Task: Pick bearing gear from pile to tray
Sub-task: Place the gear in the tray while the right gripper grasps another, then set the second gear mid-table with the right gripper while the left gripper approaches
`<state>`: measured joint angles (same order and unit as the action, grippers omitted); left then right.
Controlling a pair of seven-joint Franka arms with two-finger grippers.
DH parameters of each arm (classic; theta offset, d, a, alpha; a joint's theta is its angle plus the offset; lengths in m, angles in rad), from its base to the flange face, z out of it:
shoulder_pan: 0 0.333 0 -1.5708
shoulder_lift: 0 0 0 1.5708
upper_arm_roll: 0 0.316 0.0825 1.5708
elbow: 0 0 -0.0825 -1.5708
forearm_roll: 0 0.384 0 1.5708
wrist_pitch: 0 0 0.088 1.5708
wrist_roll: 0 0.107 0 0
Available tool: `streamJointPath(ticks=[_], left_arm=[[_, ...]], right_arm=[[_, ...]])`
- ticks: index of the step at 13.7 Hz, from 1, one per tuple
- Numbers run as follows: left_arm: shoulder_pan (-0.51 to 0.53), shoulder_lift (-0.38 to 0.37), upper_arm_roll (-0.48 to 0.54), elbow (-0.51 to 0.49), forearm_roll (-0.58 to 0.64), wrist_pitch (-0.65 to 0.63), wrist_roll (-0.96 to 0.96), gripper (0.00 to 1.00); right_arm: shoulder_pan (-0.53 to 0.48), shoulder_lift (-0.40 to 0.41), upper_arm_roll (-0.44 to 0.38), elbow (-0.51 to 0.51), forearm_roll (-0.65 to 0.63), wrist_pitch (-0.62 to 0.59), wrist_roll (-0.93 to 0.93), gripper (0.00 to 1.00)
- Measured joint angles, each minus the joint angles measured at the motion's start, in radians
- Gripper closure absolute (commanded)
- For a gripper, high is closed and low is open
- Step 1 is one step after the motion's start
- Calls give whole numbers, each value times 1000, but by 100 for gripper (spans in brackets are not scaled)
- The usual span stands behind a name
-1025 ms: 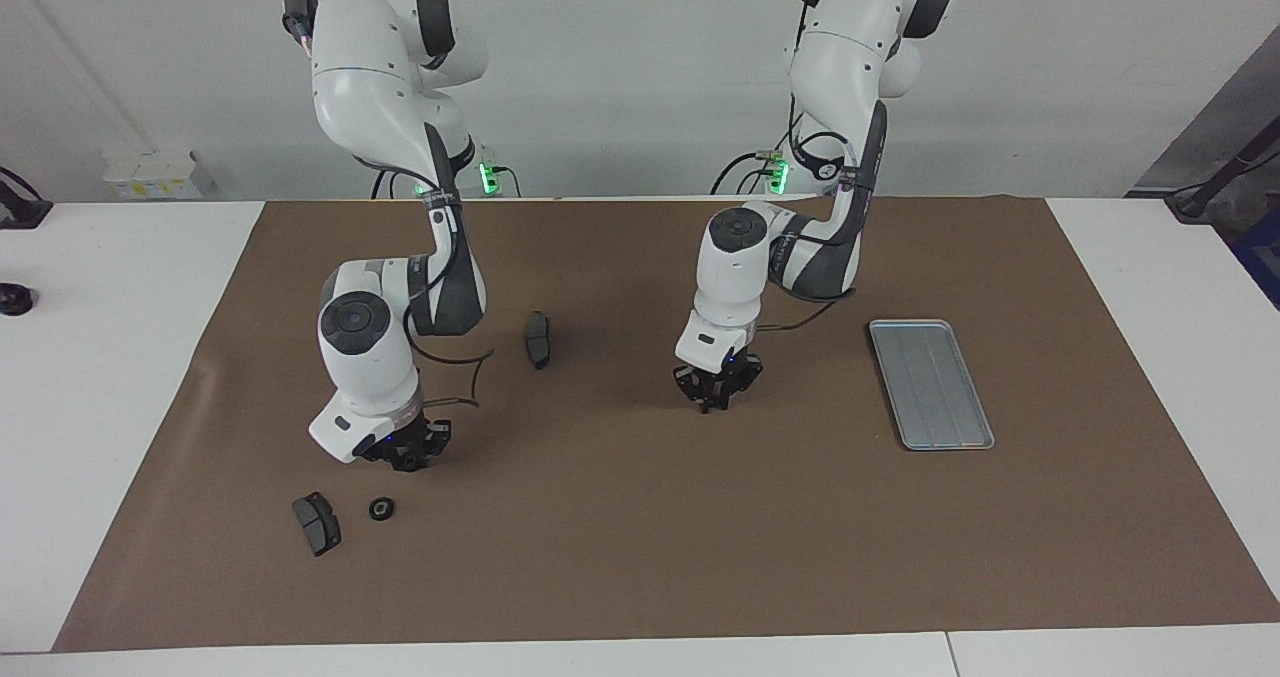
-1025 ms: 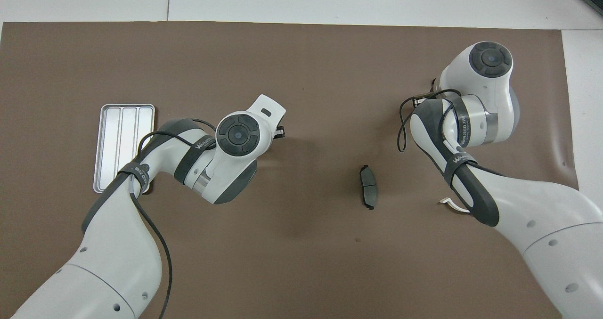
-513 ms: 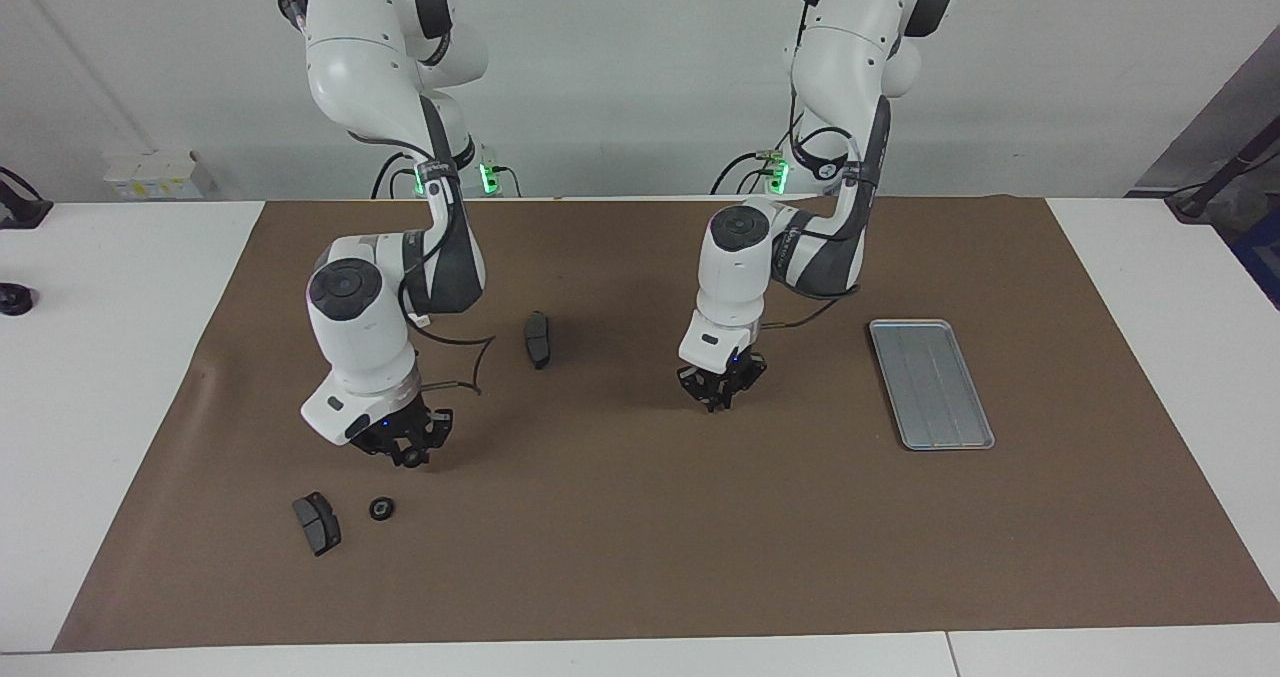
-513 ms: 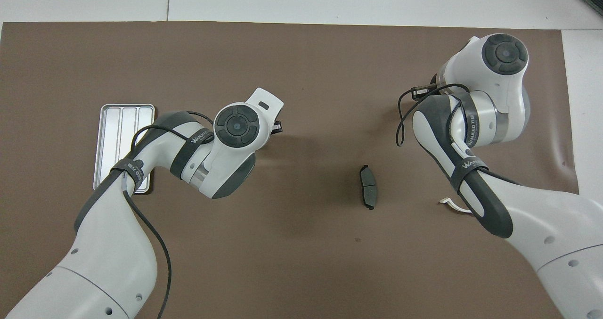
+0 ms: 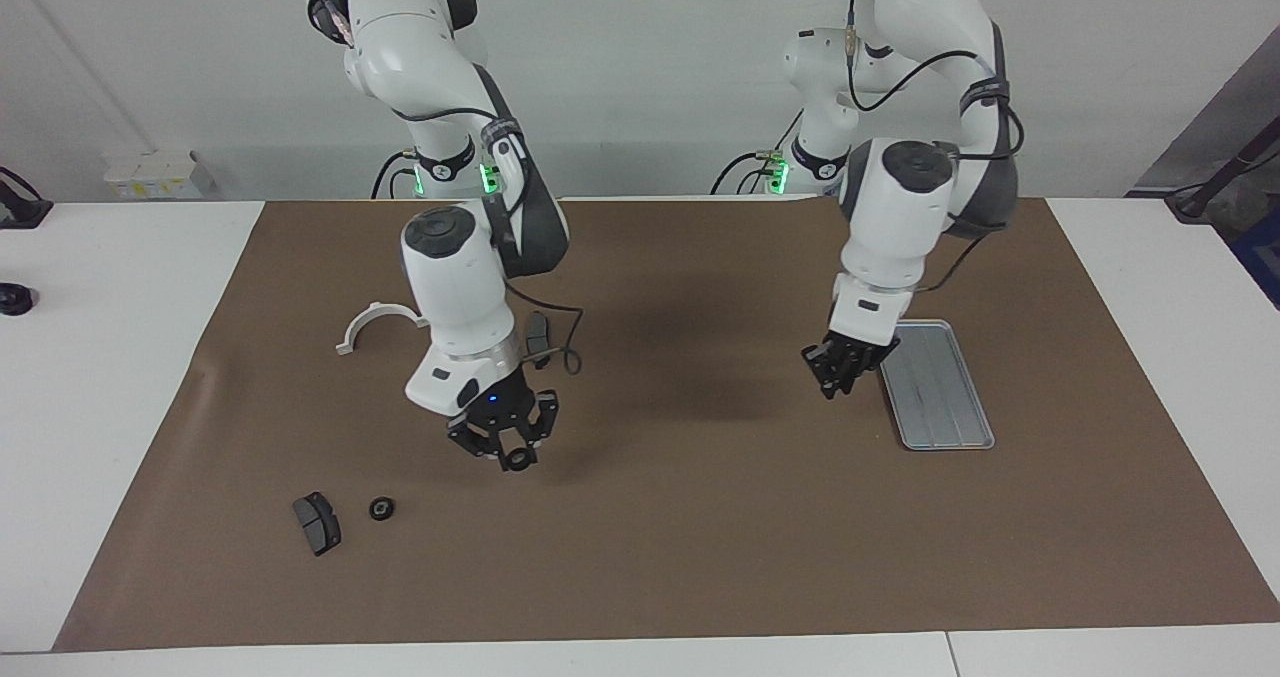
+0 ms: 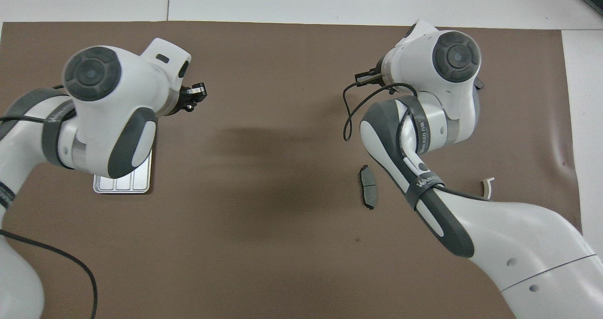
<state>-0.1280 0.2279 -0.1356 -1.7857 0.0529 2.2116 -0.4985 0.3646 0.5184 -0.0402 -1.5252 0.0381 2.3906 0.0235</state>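
My right gripper is holding the gear far from the tray [image 5: 942,395], which lies beside my left gripper, so next I bring the gear to the mat's middle [image 5: 720,418] for my left gripper.
The pile lies toward the right arm's end of the brown mat: a small black gear [image 5: 381,508], a dark grey brake pad [image 5: 316,523] beside it, and a white half-ring [image 5: 375,322] nearer to the robots. My right gripper [image 5: 510,454] hangs over the mat between the pile and the middle, with a small dark round gear [image 5: 517,460] at its tips. The silver ridged tray [image 5: 940,397] lies toward the left arm's end; in the overhead view the left arm covers most of the tray [image 6: 122,185]. My left gripper [image 5: 836,375] hangs raised just beside the tray's edge.
A second brake pad [image 5: 538,332] lies on the mat near the right arm's wrist and also shows in the overhead view [image 6: 368,192]. The half-ring [image 6: 487,187] shows partly there. White table borders the mat on the left, right and front.
Both arms rose and swung toward the left arm's end. The left gripper went from mid-mat to beside the tray. The right gripper left the pile, uncovering the half-ring.
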Motion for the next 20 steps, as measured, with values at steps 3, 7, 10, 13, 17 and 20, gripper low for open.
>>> streamJointPath(ticks=[3, 7, 10, 13, 17, 20], left_arm=[[154, -7, 3, -24, -59, 6, 263, 100], [257, 7, 6, -157, -88, 159, 488, 100], [275, 32, 6, -245, -88, 265, 553, 94], [275, 58, 1, -277, -88, 306, 562, 0], [271, 49, -7, -246, -88, 286, 562, 0], [236, -17, -13, -144, -91, 111, 512, 0]], right_arm=[[114, 38, 2, 1, 0, 84, 56, 86], [206, 130, 1, 1, -1, 200, 177, 86], [258, 170, 1, 6, -2, 257, 235, 86], [308, 170, 1, 19, -2, 257, 308, 75], [349, 169, -2, 26, -2, 225, 378, 54], [347, 169, -23, 29, -2, 175, 379, 48]])
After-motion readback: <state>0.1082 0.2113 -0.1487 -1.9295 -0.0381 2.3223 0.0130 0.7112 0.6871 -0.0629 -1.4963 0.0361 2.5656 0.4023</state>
